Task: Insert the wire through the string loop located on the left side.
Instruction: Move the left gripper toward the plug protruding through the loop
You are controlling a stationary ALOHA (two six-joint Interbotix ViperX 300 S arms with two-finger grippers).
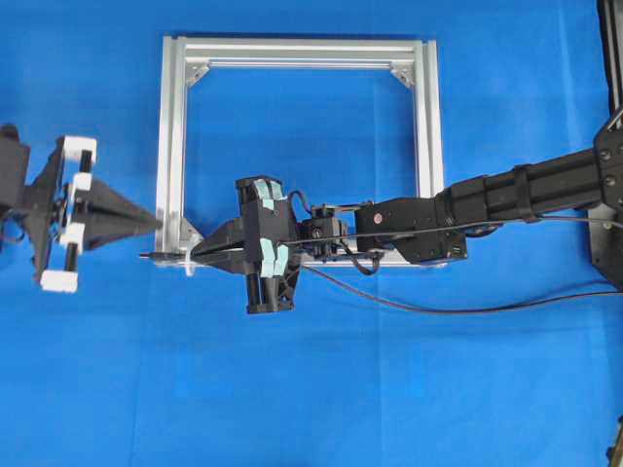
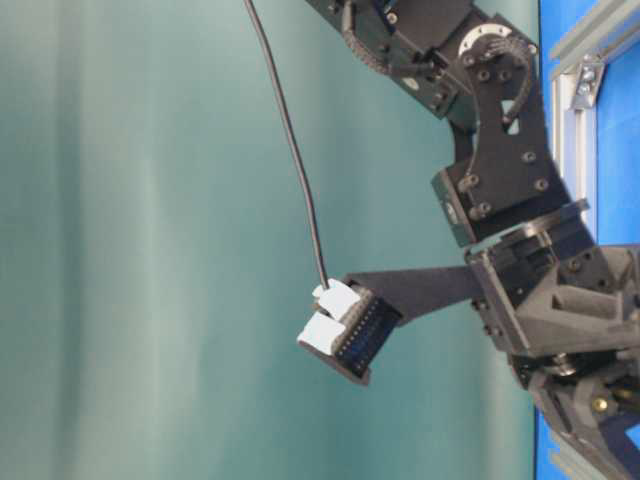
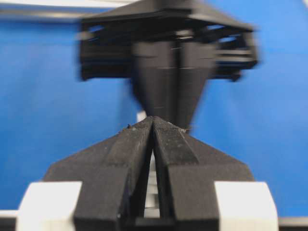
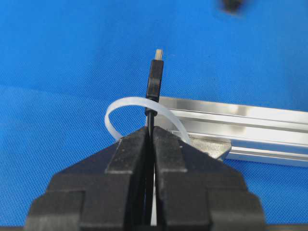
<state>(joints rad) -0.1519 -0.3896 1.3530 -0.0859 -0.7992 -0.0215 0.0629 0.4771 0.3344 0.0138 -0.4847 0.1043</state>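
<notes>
My left gripper is shut and points beside the plug's end [image 1: 145, 255], which sticks out past the string loop. It should open around the plug [image 4: 155, 79] before it takes the plug.
The wire [image 4: 155, 79] is a thin black cable ending in a slim plug with a metallic end. My right gripper [image 4: 150, 129] is shut on it just behind the plug. The plug crosses the arc of the whitish string loop [image 4: 126, 103], and its end lies beyond the loop. From overhead, the right gripper [image 1: 198, 255] reaches across to the frame's lower-left corner. There the plug [image 1: 148, 256] pokes out past the string loop [image 1: 187, 265]. My left gripper [image 1: 156, 223] is shut and empty, pointing at that corner from the left. Its tips [image 3: 153, 119] face the blurred right gripper.
The square silver aluminium frame [image 1: 173, 146] lies on the blue cloth, and its rail [image 4: 250, 115] runs right of the loop. The wire's slack [image 1: 438, 309] trails to the right below the right arm. Arm joints [image 2: 500, 150] fill the right of the table-level view.
</notes>
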